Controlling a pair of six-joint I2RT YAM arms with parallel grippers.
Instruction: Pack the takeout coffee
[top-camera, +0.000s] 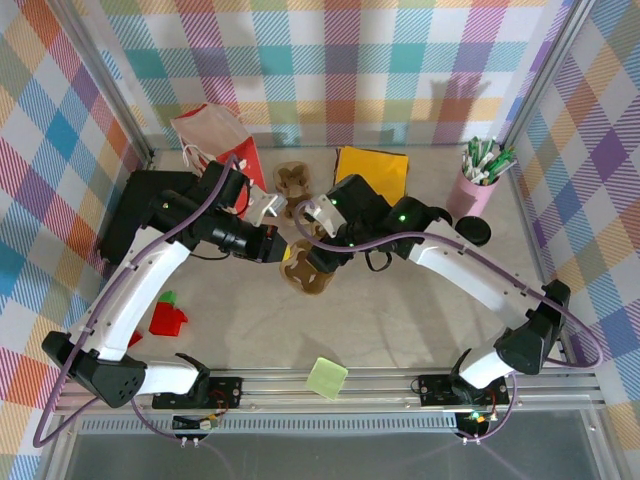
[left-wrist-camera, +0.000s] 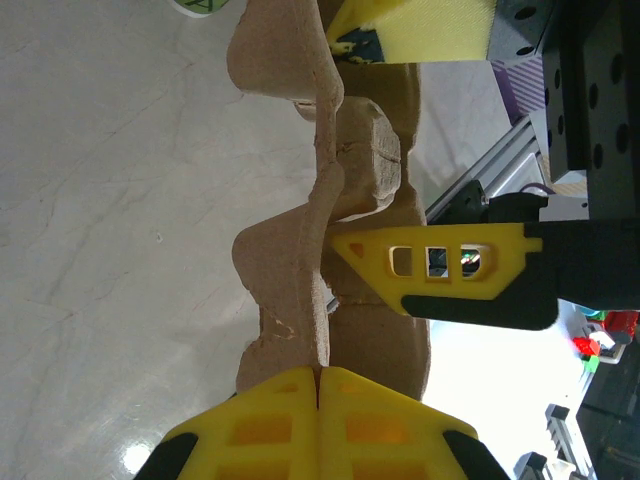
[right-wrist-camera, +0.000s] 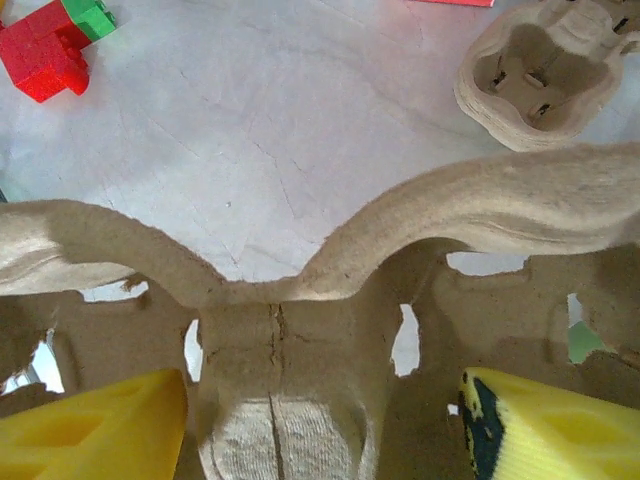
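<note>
The carrier's rim (left-wrist-camera: 318, 342) is in my left gripper. Next, my right gripper grips the central post (right-wrist-camera: 285, 425) so that my left gripper can move the red paper bag closer.
A brown pulp cup carrier (top-camera: 312, 272) hangs just above the table's middle, between the two arms. My left gripper (top-camera: 284, 250) (left-wrist-camera: 320, 375) is shut on the thin rim of the carrier (left-wrist-camera: 300, 290). My right gripper (top-camera: 314, 254) (right-wrist-camera: 325, 400) comes in from the right and stands open. Its yellow fingers (right-wrist-camera: 95, 425) straddle the central post of the carrier (right-wrist-camera: 275, 330), with a gap on the right side. Both right fingers show beside the carrier in the left wrist view. The takeout coffee is hidden.
A second pulp carrier (top-camera: 293, 180) (right-wrist-camera: 545, 75) lies behind. Along the back are a red paper bag (top-camera: 212, 132), a yellow cloth (top-camera: 373, 170), a pink cup of pens (top-camera: 478, 185) and a black lid (top-camera: 472, 233). Red and green blocks (top-camera: 168, 318) (right-wrist-camera: 50, 50) and a green note pad (top-camera: 327, 378) sit nearer.
</note>
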